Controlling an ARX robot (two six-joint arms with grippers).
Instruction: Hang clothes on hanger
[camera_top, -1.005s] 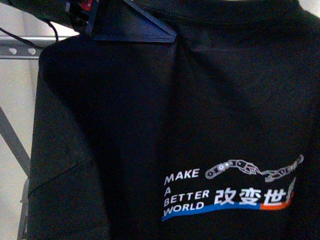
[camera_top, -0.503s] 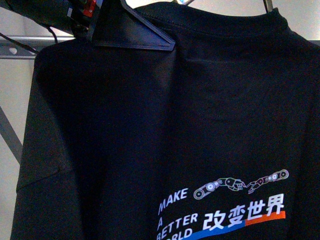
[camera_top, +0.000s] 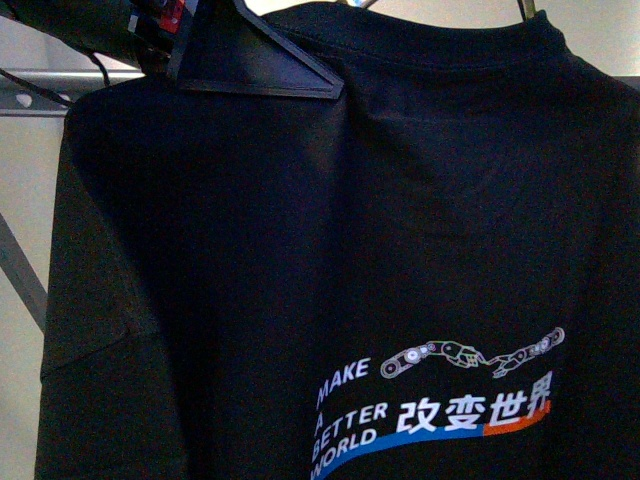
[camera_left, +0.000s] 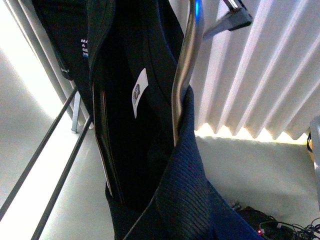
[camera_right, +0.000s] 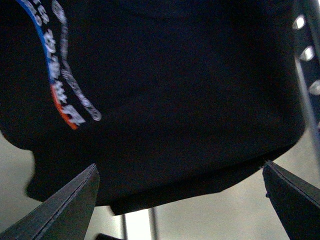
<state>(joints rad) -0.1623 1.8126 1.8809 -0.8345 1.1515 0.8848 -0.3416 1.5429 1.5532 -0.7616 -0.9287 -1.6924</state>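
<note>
I am going to carry the black T-shirt (camera_top: 400, 240), and the hanger will come along inside its shoulders, because the wire hanger's arms (camera_top: 526, 10) go into its collar.
The shirt, black with a white "MAKE A BETTER WORLD" print and a blue-orange stripe, fills the front view and hangs upright. My left gripper (camera_top: 250, 62) is at the top left, shut on the shirt near the shoulder, its dark triangular finger lying against the cloth. In the left wrist view, ribbed collar fabric (camera_left: 182, 190) covers the jaws, beside a silver wire hanger (camera_left: 182, 75). The rack's grey rail (camera_top: 30, 92) with heart holes shows behind the shirt. My right gripper (camera_right: 180, 200) stands open at the shirt's right side (camera_right: 165, 165), touching nothing.
A slanted grey rack leg (camera_top: 20, 270) runs down the left edge. The rail's heart holes (camera_right: 306, 50) also show past the shirt in the right wrist view. Two thin dark bars (camera_left: 50, 150), a white pleated wall (camera_left: 260, 75) and cables (camera_left: 280, 230) appear around the left wrist.
The shirt has sunk in the frame so its collar now shows at the top. The print has shifted left. My left gripper stays shut on the cloth.
</note>
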